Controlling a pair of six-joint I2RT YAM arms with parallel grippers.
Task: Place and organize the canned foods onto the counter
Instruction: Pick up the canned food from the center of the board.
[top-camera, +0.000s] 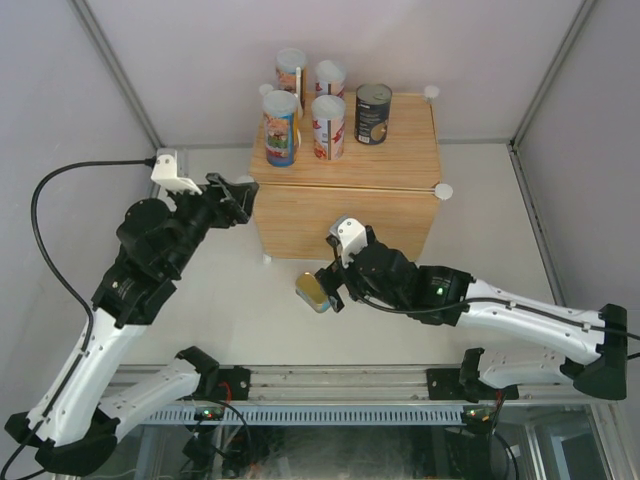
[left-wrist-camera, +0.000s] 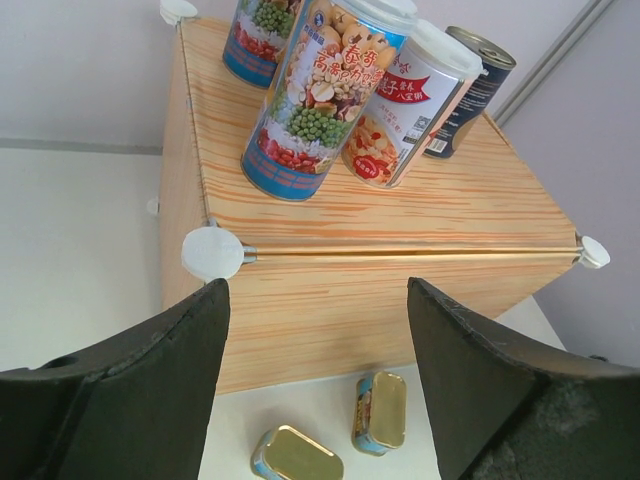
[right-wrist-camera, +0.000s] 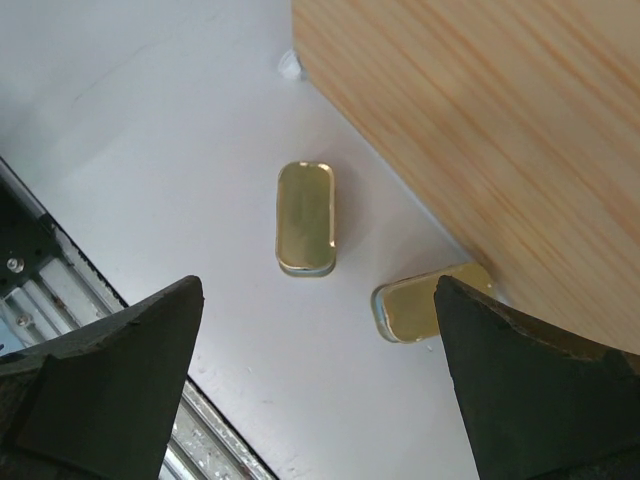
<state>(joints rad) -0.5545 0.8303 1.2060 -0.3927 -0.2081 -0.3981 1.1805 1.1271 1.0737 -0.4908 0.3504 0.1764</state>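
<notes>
I should keep lowering my right gripper to the gold tin farther from the counter (top-camera: 312, 292) until its fingers straddle the tin, because the tin's long sides (right-wrist-camera: 331, 216) face both open fingers.
The counter (top-camera: 345, 190) is a light wood box at the back centre. On its top stand four tall white-lidded cans (top-camera: 281, 128) and one dark can (top-camera: 373, 113); the left wrist view shows them as well, the tall cans (left-wrist-camera: 320, 100) and the dark can (left-wrist-camera: 470, 90). Two flat gold tins lie on the table before the counter's front face: one tin (right-wrist-camera: 305, 217) and a second tin (right-wrist-camera: 430, 305) close to the wood. My right gripper (right-wrist-camera: 317, 285) hovers open above them, empty. My left gripper (left-wrist-camera: 315, 290) is open and empty at the counter's front left corner (left-wrist-camera: 212, 253).
A metal rail (top-camera: 330, 385) runs along the table's near edge, well forward of the tins. Grey enclosure walls (top-camera: 60, 80) with metal posts (top-camera: 120, 70) surround the table. A black cable (top-camera: 45, 190) loops at the left beside the left arm.
</notes>
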